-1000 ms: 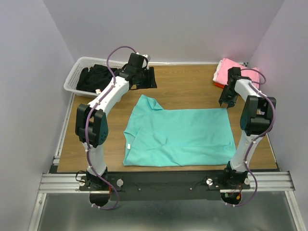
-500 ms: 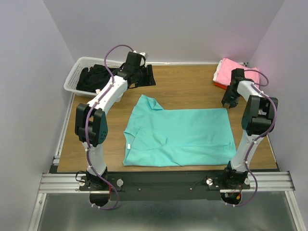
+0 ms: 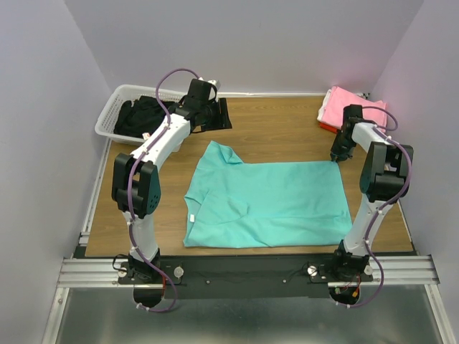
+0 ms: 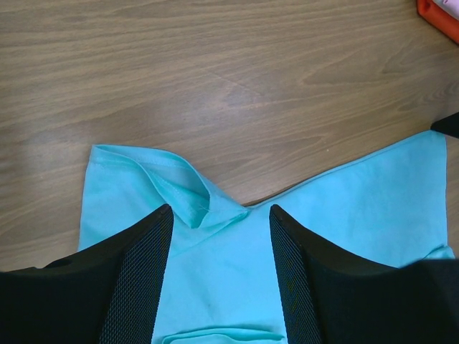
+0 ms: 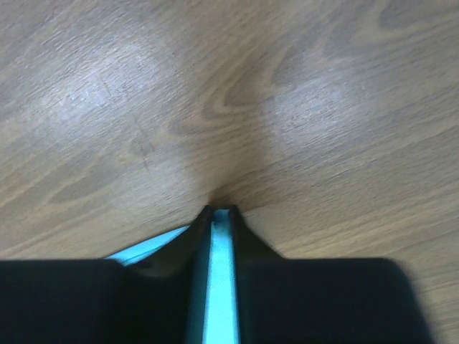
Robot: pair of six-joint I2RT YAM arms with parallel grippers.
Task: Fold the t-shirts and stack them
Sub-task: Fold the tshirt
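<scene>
The near flap's sleeve end [image 3: 242, 208] is lying flat across the turquoise t-shirt, so I expect the flap [image 3: 219, 209] to stay folded over when I lift the t-shirt's far edge.
The turquoise t-shirt [image 3: 265, 201] lies spread flat in the middle of the wooden table, collar to the left. My right gripper [image 3: 337, 153] is at the shirt's far right corner. The right wrist view shows this gripper [image 5: 220, 212] shut on a thin edge of turquoise cloth [image 5: 221, 287], low over the wood. My left gripper [image 3: 221, 117] is open and empty, raised over the back of the table. In the left wrist view this gripper [image 4: 221, 209] frames a sleeve of the shirt. A folded pink shirt [image 3: 351, 106] lies on a red-orange one [image 3: 324, 127] at the back right.
A white slatted basket [image 3: 107, 118] holding dark clothes [image 3: 140, 115] stands at the back left, beside the left arm. The red-orange cloth also shows in the left wrist view [image 4: 441, 13]. Walls close in on both sides and behind.
The right gripper has shifted slightly at the shirt's far right corner. The left gripper has turned a little. The turquoise shirt lies as before.
</scene>
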